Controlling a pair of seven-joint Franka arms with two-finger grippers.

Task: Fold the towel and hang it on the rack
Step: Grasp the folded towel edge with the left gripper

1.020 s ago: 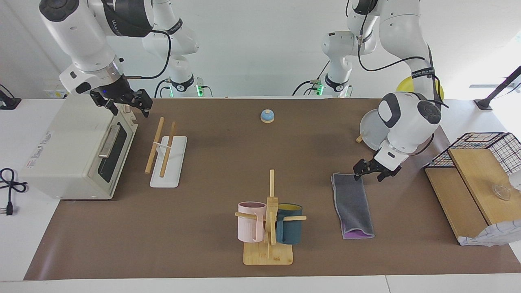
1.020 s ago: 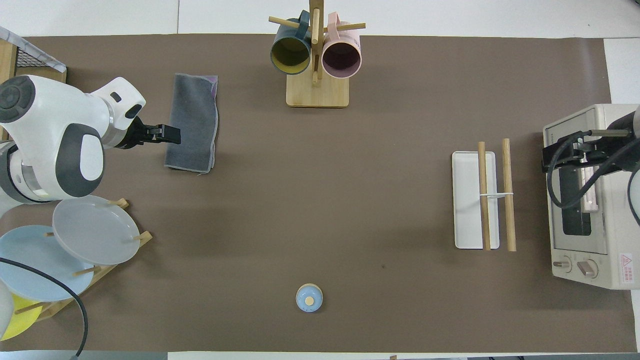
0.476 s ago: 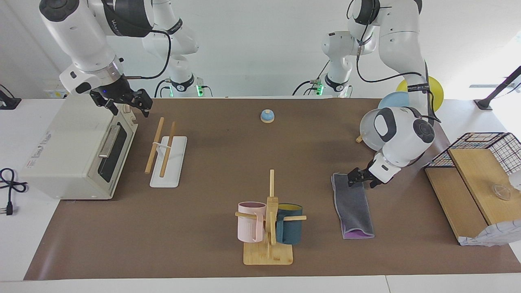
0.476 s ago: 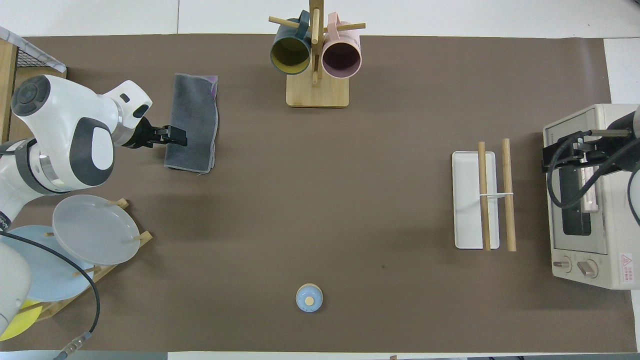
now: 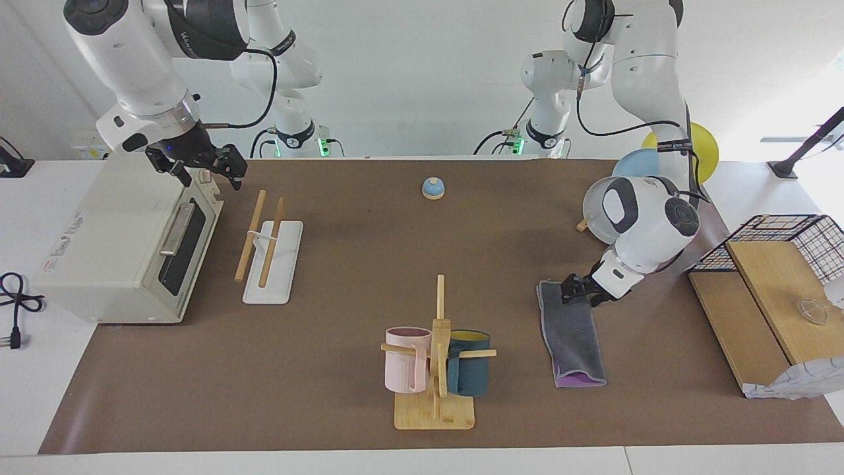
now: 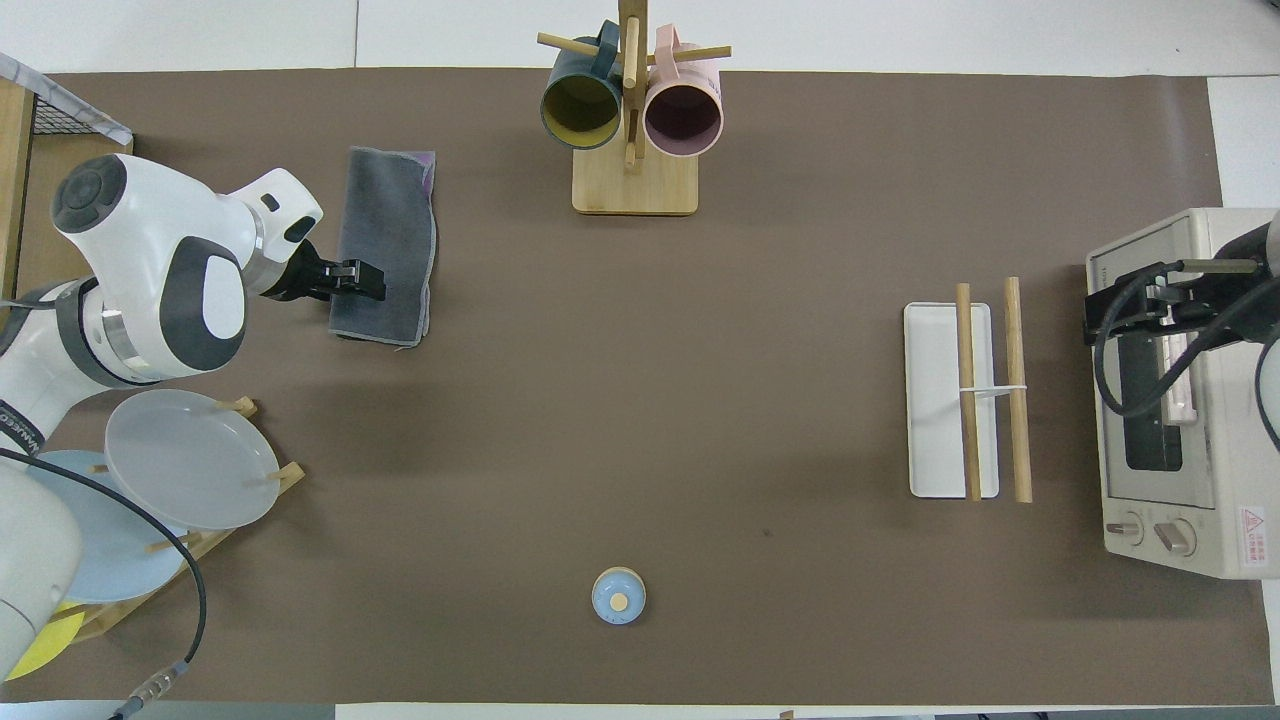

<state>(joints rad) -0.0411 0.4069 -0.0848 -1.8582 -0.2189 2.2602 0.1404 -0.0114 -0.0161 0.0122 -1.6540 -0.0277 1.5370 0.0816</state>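
Observation:
A purple sliver [image 6: 425, 168] shows at the far corner of the towel, so the folded towel [image 6: 389, 228] will fall open and show a purple inner side when the robot lifts it.
The towel [image 5: 572, 340] lies folded into a narrow strip on the brown mat toward the left arm's end, grey face up, with a purple edge at its end farther from the robots; it also shows in the overhead view [image 6: 385, 230]. My left gripper [image 5: 575, 295] is low at the towel's nearer end, open, its fingers at the cloth's edge; it also shows in the overhead view [image 6: 368, 282]. The rack [image 5: 264, 244] stands toward the right arm's end, with nothing on its rods [image 6: 985, 400]. My right gripper [image 5: 206, 173] waits open over the toaster oven's front.
A mug tree [image 5: 436, 356] with a pink and a blue cup stands mid-table, farther from the robots. A toaster oven [image 5: 119, 244] is beside the rack. A blue bell [image 5: 432, 189] sits near the robots. A plate stand [image 6: 190, 458] and a wooden board with a wire basket [image 5: 765, 290] flank the left arm.
My left gripper has moved in over the towel's nearer end and come lower. The towel has not moved. The right arm has not moved.

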